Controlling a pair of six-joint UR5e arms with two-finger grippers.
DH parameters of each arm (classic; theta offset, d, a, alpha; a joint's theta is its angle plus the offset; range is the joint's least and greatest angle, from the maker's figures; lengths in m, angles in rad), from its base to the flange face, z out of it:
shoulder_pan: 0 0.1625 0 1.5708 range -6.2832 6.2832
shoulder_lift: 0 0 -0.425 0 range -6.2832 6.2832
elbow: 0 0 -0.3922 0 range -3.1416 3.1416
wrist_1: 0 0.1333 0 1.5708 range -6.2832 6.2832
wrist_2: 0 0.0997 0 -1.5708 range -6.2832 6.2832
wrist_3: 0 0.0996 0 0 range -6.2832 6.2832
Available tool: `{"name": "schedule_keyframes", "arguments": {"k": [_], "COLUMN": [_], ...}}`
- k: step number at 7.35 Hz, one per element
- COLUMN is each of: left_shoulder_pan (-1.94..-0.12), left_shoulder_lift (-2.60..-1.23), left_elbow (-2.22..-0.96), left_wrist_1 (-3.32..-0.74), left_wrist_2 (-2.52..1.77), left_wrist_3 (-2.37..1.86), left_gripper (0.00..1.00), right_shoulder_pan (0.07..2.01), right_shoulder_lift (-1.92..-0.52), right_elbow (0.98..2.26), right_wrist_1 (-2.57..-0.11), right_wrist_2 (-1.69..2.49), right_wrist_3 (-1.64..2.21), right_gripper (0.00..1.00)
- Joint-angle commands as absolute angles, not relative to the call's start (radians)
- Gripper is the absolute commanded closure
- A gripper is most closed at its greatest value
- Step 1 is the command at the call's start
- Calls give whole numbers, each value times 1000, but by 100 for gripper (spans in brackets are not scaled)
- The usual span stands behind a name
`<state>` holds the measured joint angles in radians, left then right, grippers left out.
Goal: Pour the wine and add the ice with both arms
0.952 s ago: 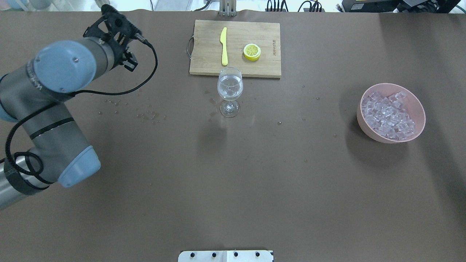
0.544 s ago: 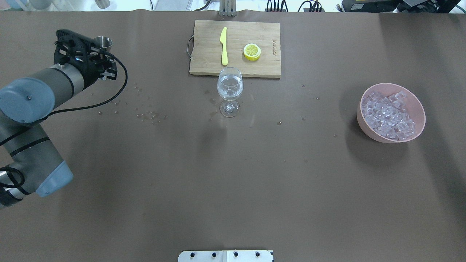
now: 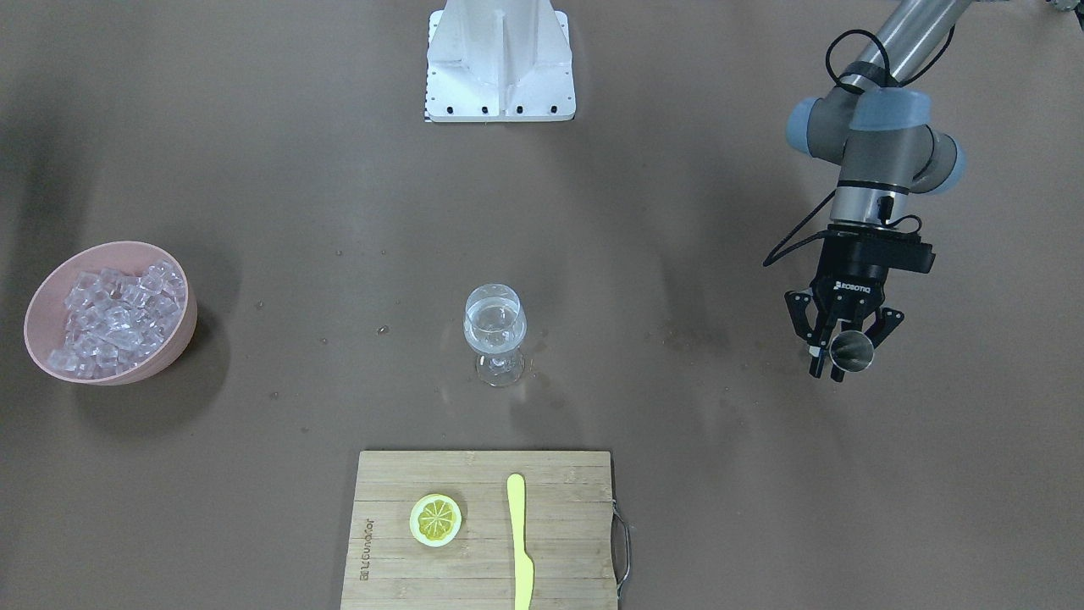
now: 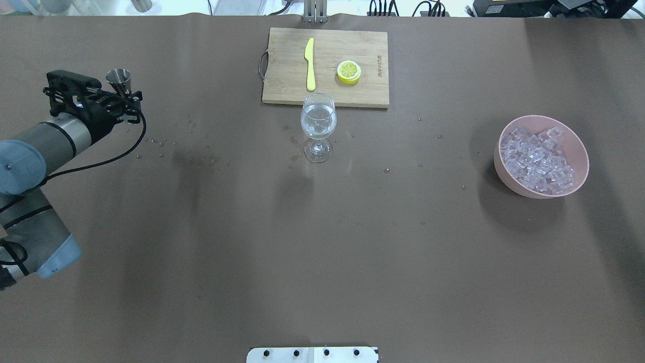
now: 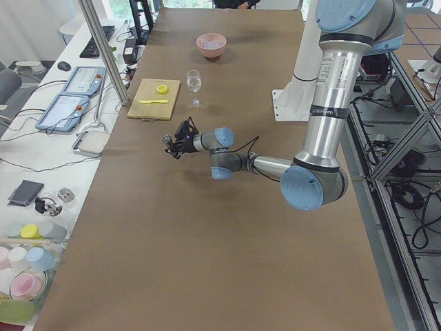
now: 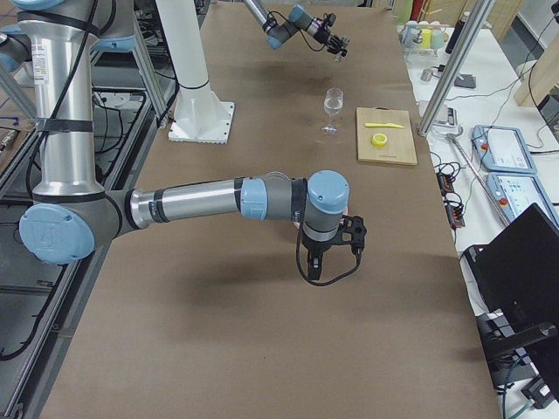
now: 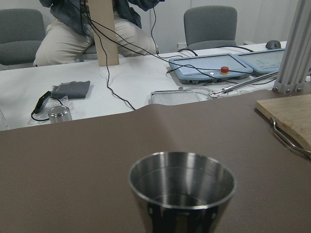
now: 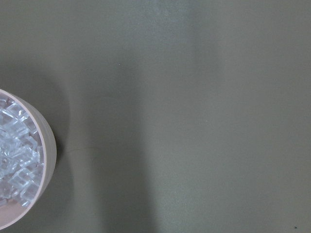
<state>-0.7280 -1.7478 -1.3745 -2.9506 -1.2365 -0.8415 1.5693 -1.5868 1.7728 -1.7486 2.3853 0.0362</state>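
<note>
My left gripper is tilted and the measuring cup [image 3: 851, 351] leans with it, so I should pull back and make the cup level before I put it down on the mat [image 3: 798, 359].
A stemmed glass [image 4: 318, 121] [image 3: 494, 326] stands mid-table, holding a little clear wine. My left gripper [image 4: 123, 96] [image 3: 838, 360] is far off to the robot's left, shut on a small steel measuring cup [image 4: 119, 79] [image 3: 851, 350] [image 7: 182, 194]. The cup is upright and looks nearly empty in the left wrist view. The ice [image 4: 538, 159] [image 3: 110, 318] fills a pink bowl [image 4: 579, 151] [image 8: 46, 145] at the table's right. My right gripper [image 6: 352, 231] shows only in the exterior right view, hovering beside the bowl; whether it is open or shut I cannot tell.
A wooden cutting board [image 4: 282, 75] behind the glass carries a yellow knife [image 4: 310, 63] and a lemon slice [image 4: 348, 71]. Droplets [image 4: 201, 159] speckle the mat between cup and glass. The white stand [image 3: 500, 63] is at the robot's edge. A seated person [image 7: 87, 24] is beyond the table.
My left arm has swung away from the glass toward the table's left side, carrying the steel cup. The glass, bowl and board have not moved.
</note>
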Motion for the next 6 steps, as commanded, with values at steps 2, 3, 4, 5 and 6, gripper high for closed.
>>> {"name": "schedule_keyframes", "arguments": {"k": [2,3,4,5,6], "left_shoulder_pan": [-718,-704,-672,-634,-605], "left_shoulder_lift": [-1750,-1750,-1750,-1758,-1761], "left_elbow": [-1284,-1284,-1285,-1292,-1286], "left_wrist_1": [-3063,-3066,-3066,-3063,-3050], "left_wrist_2": [-1113,-1106,-1047,-1004,-968], "left_wrist_3": [-909,-926,-987,-991,-983], "left_gripper": [100,100,100,100,100], "right_shoulder_pan": [1569,1569,1569,1569,1569], "right_shoulder_lift": [-1588,-1589,-1592,-1594,-1594], "right_elbow": [1775,1775,1775,1775,1773], "right_wrist_1": [-1749,-1749,-1749,-1749,-1749], "right_wrist_2": [2385,2387,2387,2387,2385], "right_wrist_3": [37,37,37,37,35], "right_gripper": [0,0,0,0,0]}}
